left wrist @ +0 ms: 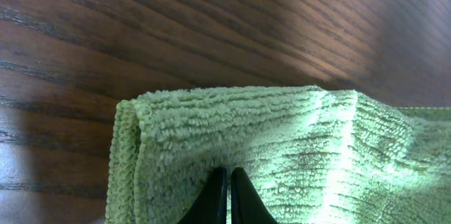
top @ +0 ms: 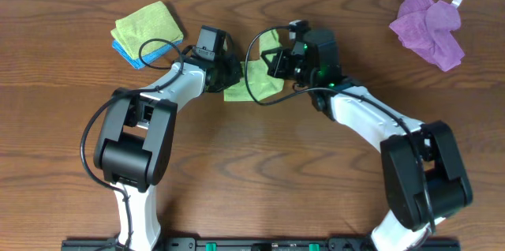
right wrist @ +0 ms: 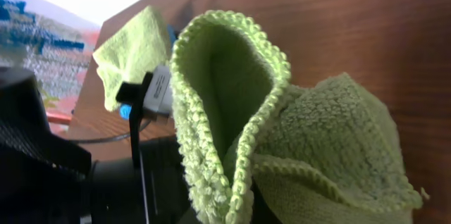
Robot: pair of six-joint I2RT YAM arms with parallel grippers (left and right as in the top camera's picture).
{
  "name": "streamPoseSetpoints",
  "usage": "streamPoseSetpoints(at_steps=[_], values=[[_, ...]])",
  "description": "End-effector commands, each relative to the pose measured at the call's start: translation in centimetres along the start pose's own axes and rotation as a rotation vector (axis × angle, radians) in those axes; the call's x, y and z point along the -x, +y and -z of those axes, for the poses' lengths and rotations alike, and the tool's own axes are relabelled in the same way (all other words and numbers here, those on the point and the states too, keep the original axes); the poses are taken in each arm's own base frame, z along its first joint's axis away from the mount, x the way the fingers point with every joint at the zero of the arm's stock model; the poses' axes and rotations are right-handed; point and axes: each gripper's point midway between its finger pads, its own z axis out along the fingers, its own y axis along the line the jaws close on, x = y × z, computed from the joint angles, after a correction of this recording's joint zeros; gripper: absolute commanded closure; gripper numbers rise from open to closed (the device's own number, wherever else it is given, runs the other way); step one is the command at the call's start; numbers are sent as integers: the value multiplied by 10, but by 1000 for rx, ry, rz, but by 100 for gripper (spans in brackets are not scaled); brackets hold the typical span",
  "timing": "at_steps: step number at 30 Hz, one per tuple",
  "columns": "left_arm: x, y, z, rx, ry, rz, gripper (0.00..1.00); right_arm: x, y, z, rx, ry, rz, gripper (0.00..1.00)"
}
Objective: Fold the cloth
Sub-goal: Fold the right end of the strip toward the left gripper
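My right gripper's fingers hold the lifted edge, with the cloth's flat part (top: 254, 90) smooth ahead. I should keep folding toward the doubled edge (top: 227, 95) and let go there.
The green cloth (top: 254, 84) lies partly folded at the table's middle, between my two grippers. My left gripper (top: 227, 71) is at its left edge. In the left wrist view its fingers (left wrist: 227, 176) are shut together and rest on top of the cloth (left wrist: 282, 139), which lies flat with a doubled edge at the left. My right gripper (top: 278, 60) is at the cloth's upper right. In the right wrist view it (right wrist: 239, 213) is shut on a lifted, looped edge of the cloth (right wrist: 225, 97), and the fingers are mostly hidden by the fabric.
A folded green cloth on a blue one (top: 147, 31) sits at the back left and also shows in the right wrist view (right wrist: 130, 58). A crumpled purple cloth (top: 430, 20) lies at the back right. The tabletop (top: 260, 172) is brown wood.
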Motion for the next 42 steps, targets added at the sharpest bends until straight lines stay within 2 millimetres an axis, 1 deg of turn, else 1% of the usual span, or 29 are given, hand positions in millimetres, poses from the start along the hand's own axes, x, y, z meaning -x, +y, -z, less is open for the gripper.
streamPoseSetpoints(at_steps=[1, 4, 8, 11, 14, 22, 25, 30, 32, 40, 42], values=[[1, -1, -4, -7, 13, -16, 95, -6, 4, -8, -16, 3, 42, 99], [3, -2, -3, -8, 10, -19, 94, -15, 0, -15, -26, 22, 46, 99], [12, -3, 8, -17, -15, -25, 94, -22, -8, -21, -38, 43, 38, 99], [24, -1, 23, -22, -43, -21, 94, -25, -10, -23, -41, 51, 36, 99], [32, 3, 34, -20, -59, -5, 94, -27, -12, -24, -43, 55, 36, 99], [49, 4, 59, -31, -110, -17, 94, -37, -13, -32, -46, 79, 70, 99], [49, 9, 63, -17, -104, -9, 94, -39, -9, -37, -39, 85, 85, 99], [43, 26, 65, 29, -70, -2, 94, -41, 2, -45, -27, 103, 137, 99], [44, 31, 66, 42, -70, 4, 94, -42, 5, -49, -27, 115, 154, 99], [54, 40, 75, 48, -94, 26, 94, -51, 2, -61, -40, 153, 153, 98], [58, 41, 79, 46, -104, 30, 94, -53, 2, -62, -40, 158, 153, 92]])
